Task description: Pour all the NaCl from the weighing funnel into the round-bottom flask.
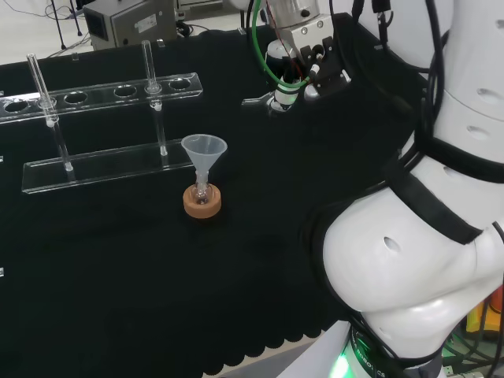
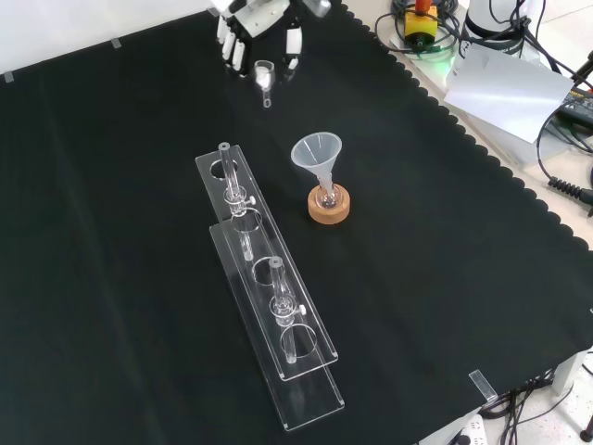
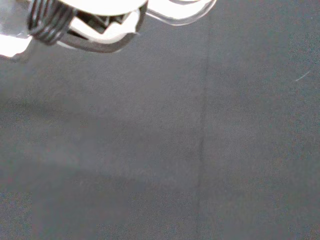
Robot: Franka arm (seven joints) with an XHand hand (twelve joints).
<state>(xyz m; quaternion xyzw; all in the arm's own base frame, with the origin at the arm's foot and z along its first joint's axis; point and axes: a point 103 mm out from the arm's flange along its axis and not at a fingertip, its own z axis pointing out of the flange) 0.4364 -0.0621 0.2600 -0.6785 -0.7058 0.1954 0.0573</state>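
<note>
My gripper will pour the NaCl (image 2: 265, 74), and it should run through and collect at the bottom of the flask, because the clear plastic funnel's stem (image 2: 326, 183) reaches into the flask.
The small round-bottom flask (image 1: 202, 191) (image 2: 326, 196) sits on a cork ring (image 1: 202, 206) (image 2: 331, 210) near the middle of the cloth. A clear plastic funnel (image 1: 204, 149) (image 2: 317, 151) stands in its neck. The glass weighing funnel (image 1: 272, 100) (image 2: 265, 77) is held well above the cloth at the far side in the head view, its stem pointing toward the rack. The hand (image 1: 309, 53) (image 2: 262, 20) holds it, with fingers (image 2: 233, 48) pointing down on either side of the glass. In the wrist view a blurred white part of the hand (image 3: 85, 17) sits over bare cloth.
A clear acrylic rack (image 1: 102, 88) (image 2: 269, 278) with two upright support rods and empty holes stands left of the flask in both the head and front views. The arm's white links (image 1: 425, 236) are at the head view's right. The cloth's scalloped edge (image 2: 519, 185) runs along the front view's right.
</note>
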